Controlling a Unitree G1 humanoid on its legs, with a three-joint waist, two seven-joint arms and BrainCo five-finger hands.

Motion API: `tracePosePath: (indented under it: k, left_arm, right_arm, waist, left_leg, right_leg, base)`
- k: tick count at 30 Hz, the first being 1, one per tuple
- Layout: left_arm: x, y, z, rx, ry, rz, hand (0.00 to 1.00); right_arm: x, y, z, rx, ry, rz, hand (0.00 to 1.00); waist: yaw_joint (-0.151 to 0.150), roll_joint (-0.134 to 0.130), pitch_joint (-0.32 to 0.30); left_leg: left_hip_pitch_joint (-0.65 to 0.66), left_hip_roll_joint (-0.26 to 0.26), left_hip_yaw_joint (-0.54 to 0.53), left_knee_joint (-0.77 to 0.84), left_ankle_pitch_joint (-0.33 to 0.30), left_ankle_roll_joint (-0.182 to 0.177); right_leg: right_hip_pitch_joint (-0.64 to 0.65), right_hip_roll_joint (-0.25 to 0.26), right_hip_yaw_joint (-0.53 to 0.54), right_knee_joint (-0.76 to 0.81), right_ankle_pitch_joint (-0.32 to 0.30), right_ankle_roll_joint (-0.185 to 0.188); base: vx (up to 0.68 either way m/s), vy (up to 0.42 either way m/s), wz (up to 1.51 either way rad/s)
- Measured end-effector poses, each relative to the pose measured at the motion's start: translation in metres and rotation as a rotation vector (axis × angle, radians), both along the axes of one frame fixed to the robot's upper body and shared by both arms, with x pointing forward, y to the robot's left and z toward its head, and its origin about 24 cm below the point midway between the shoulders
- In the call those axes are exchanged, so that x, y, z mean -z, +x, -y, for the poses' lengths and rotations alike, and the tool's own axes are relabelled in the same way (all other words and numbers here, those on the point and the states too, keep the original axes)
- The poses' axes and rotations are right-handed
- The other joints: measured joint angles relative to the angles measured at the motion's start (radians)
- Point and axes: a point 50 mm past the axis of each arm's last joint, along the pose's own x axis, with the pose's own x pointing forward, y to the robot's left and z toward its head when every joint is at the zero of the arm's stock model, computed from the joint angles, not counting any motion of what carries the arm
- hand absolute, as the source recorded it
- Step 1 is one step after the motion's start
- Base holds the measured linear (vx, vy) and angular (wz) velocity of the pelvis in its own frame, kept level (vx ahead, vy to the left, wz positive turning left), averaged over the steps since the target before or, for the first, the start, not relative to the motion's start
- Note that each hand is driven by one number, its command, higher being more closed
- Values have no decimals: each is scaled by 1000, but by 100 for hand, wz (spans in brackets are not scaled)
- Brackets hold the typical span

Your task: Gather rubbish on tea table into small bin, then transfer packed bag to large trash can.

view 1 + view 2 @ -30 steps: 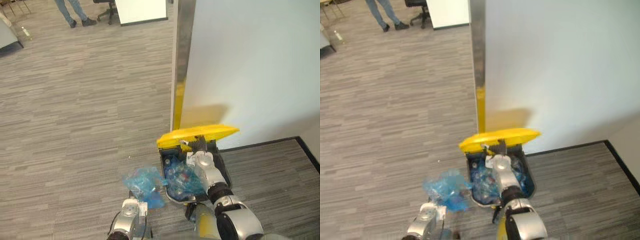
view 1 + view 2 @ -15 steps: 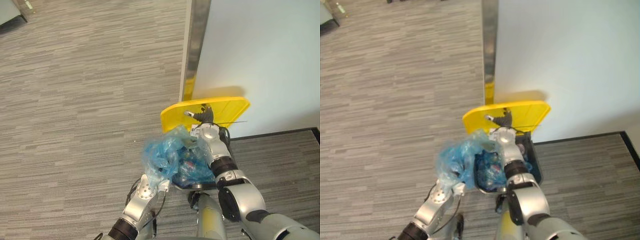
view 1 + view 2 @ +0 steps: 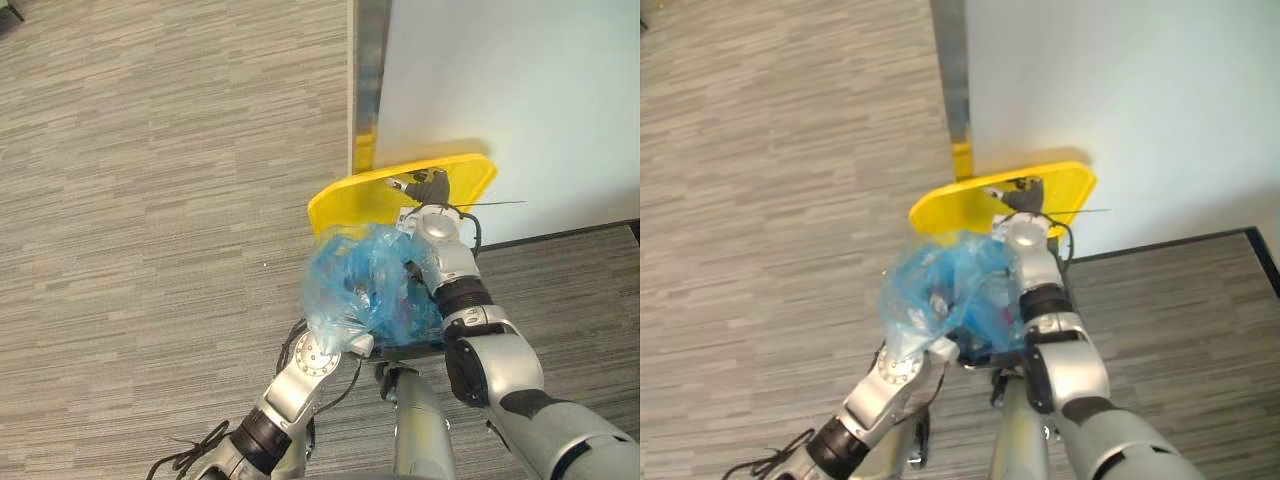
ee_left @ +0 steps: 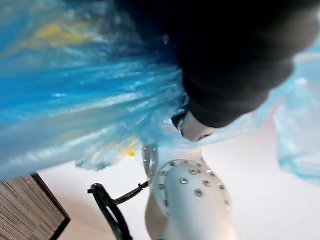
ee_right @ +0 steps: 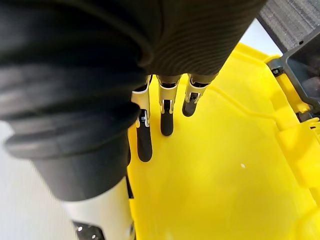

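Note:
My gripper should expect the trash can to have bagged rubbish in it already, because deeper blue plastic bunches up under the pale bag next to the dark rim.
My left hand is shut on the gathered neck of a blue translucent rubbish bag. The bag is held up over the mouth of the large dark trash can and hides most of its opening. Blue plastic spreads right in front of the left wrist camera. The can's yellow lid stands tilted back against the wall. My right hand is open, its straight fingers resting flat on the lid's yellow inner face. The can's dark rim shows beside the lid.
A white wall panel with a metal edge post rises directly behind the can. A dark skirting strip runs along its base to the right. Grey wood-pattern floor stretches out to the left.
My left hand has raised the blue bag from beside the can to over its opening. The yellow lid has tipped further back under my right hand. The camera has shifted.

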Motion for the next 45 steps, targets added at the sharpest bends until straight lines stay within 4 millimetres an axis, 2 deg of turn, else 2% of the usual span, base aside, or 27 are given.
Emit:
tracePosePath:
  k: [4,8,10,15,16,18,20,26,27,31,45]
  left_arm:
    - [2,21,6,-22,82,-13,100]
    - [-2,36,7,-47,104,-14,100]
    - [-8,47,5,-83,107,-15,100]
    - [-22,65,-1,-158,103,-7,100]
    - [-27,70,-3,-180,94,-2,100]
    - [-31,74,-3,-191,90,-1,100]
    - [-45,84,-4,-225,67,17,100]
    - [-51,97,-19,-298,34,-13,100]
    - [-51,98,-20,-302,34,-16,0]
    - [-52,102,-20,-310,52,-35,0]
    - [-54,107,-22,-317,110,-16,0]
  right_arm:
    - [-40,7,-2,-12,2,100,0]
    - [-67,8,-3,-17,-15,180,0]
    - [-87,7,-6,-27,-28,242,0]
    - [-117,-2,-12,-45,-19,381,0]
    - [-128,-4,-16,-56,-20,423,0]
    - [-135,-6,-18,-63,-19,452,0]
    - [-156,-14,-25,-87,-14,549,0]
    - [-163,-18,-35,-116,-42,586,0]
    - [-167,-18,-37,-122,-48,596,0]
    - [-176,-21,-45,-154,-45,626,0]
    - [-174,-20,-49,-173,-58,617,0]
  waist:
    - [-11,6,52]
    - [-13,9,76]
    - [-13,8,82]
    - [-16,4,106]
    - [-19,3,132]
    - [-19,2,133]
    - [-24,-2,138]
    - [-32,-17,144]
    - [-33,-23,147]
    - [-36,-26,148]
    - [-53,-27,148]
  left_leg:
    - [-76,17,20,91,-29,-3]
    - [-155,34,31,172,-61,3]
    - [-219,48,42,228,-78,2]
    - [-323,70,48,312,-105,5]
    - [-335,78,49,335,-113,5]
    - [-364,81,46,352,-116,6]
    - [-442,84,48,396,-121,9]
    - [-498,109,63,450,-143,12]
    - [-502,109,69,452,-143,13]
    - [-549,124,68,482,-156,8]
    - [-551,125,71,483,-158,6]
  right_leg:
    - [-44,22,16,-15,34,-12]
    - [-100,44,29,-16,57,-20]
    - [-148,56,39,-18,74,-13]
    - [-216,78,47,-34,111,-11]
    - [-222,84,48,-36,121,-11]
    - [-244,86,49,-34,127,-13]
    - [-304,88,51,-35,146,-7]
    - [-354,108,64,-31,164,-14]
    - [-361,109,69,-31,166,-15]
    - [-404,122,70,-18,170,-10]
    - [-411,122,70,-11,168,-12]
  base:
    - [-43,-25,-18]
    - [-59,-15,-20]
    - [-71,1,-21]
    - [-84,8,-14]
    - [-89,-4,-15]
    - [-68,-12,-8]
    - [-74,-29,-5]
    - [-49,-29,-14]
    - [-43,-61,-11]
    - [-31,-76,-9]
    - [-9,-83,-1]
